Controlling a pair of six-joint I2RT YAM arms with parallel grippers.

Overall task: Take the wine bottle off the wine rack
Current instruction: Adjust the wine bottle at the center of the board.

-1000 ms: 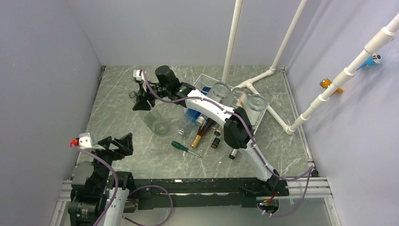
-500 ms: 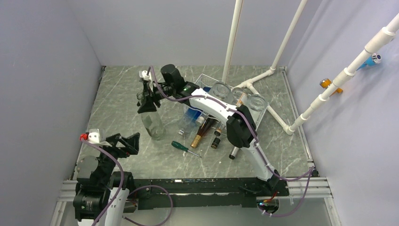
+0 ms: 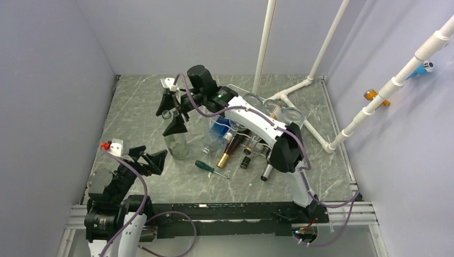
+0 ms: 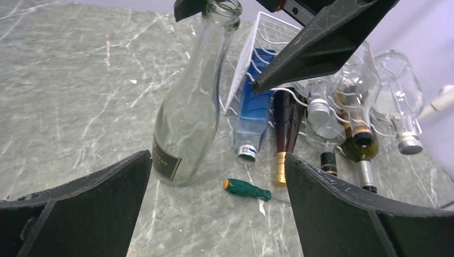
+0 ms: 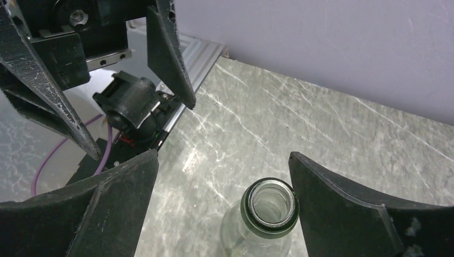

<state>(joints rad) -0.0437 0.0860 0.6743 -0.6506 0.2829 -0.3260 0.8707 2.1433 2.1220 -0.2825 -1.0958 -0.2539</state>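
My right gripper surrounds the bottle's neck (image 3: pixel 167 121) from across the rack, so it should back off before my left gripper carries the bottle to the far corner (image 3: pixel 134 90).
A clear glass wine bottle (image 3: pixel 178 144) with a dark label stands upright on the marble table, left of the white wire wine rack (image 3: pixel 234 92). My right gripper (image 3: pixel 166 121) is open around the bottle's neck. In the right wrist view the bottle's mouth (image 5: pixel 269 208) lies between the fingers, close to the right one (image 5: pixel 342 209). My left gripper (image 3: pixel 145 159) hangs open and empty near the table's front left. Its wrist view shows the bottle (image 4: pixel 190 112) and the wine rack (image 4: pixel 250 51) beyond it.
Several bottles lie in the rack with necks toward me, among them a blue one (image 3: pixel 218 133) and a brown one (image 3: pixel 230 149). A green screwdriver (image 3: pixel 205 166) lies on the table in front of them. White pipes (image 3: pixel 300 87) rise at the back right.
My right gripper has opened and let go of the clear bottle, which went from tilted to upright on the table. The left arm has moved a little to the right.
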